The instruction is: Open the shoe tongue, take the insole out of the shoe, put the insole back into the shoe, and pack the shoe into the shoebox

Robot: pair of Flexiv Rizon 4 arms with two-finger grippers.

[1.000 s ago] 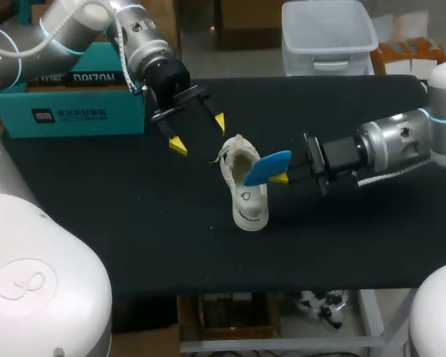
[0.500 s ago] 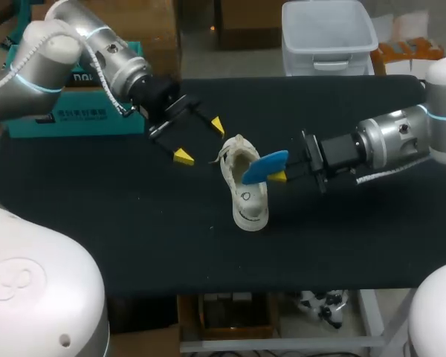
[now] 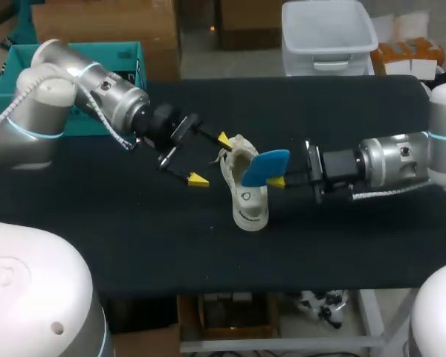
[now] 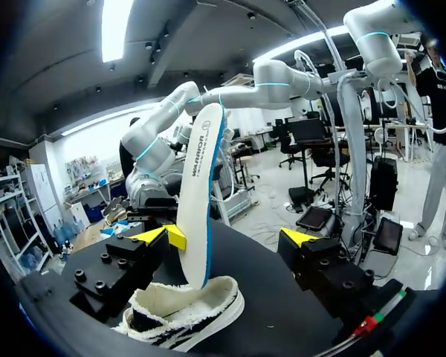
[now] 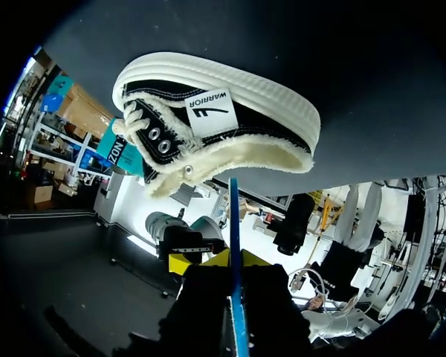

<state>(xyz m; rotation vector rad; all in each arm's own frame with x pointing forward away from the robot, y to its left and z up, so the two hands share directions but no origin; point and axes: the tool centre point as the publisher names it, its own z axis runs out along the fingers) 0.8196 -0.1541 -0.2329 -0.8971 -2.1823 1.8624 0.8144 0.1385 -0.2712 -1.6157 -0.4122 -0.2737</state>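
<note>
The insole is upright above the shoe's opening, so I expect a straight push down to stop at the shoe's bottom; it will need to be slanted and worked in with both grippers.
A white canvas shoe stands on the black table, toe toward the back edge. My right gripper is shut on the lower middle of a blue-backed insole, whose lower end hangs over the shoe's opening. In the right wrist view the insole runs edge-on from the gripper toward the shoe. My left gripper stands open at the shoe's toe side and holds nothing. Its wrist view shows the insole upright above the shoe, just ahead of the gripper. The teal shoebox sits at the back left.
My left arm stretches across the back left of the table in front of the shoebox. Bare black tabletop lies in front of the shoe and to both sides.
My left arm has swung lower and its open gripper has moved toward the shoe. The right gripper has kept the insole nearly still above the shoe.
</note>
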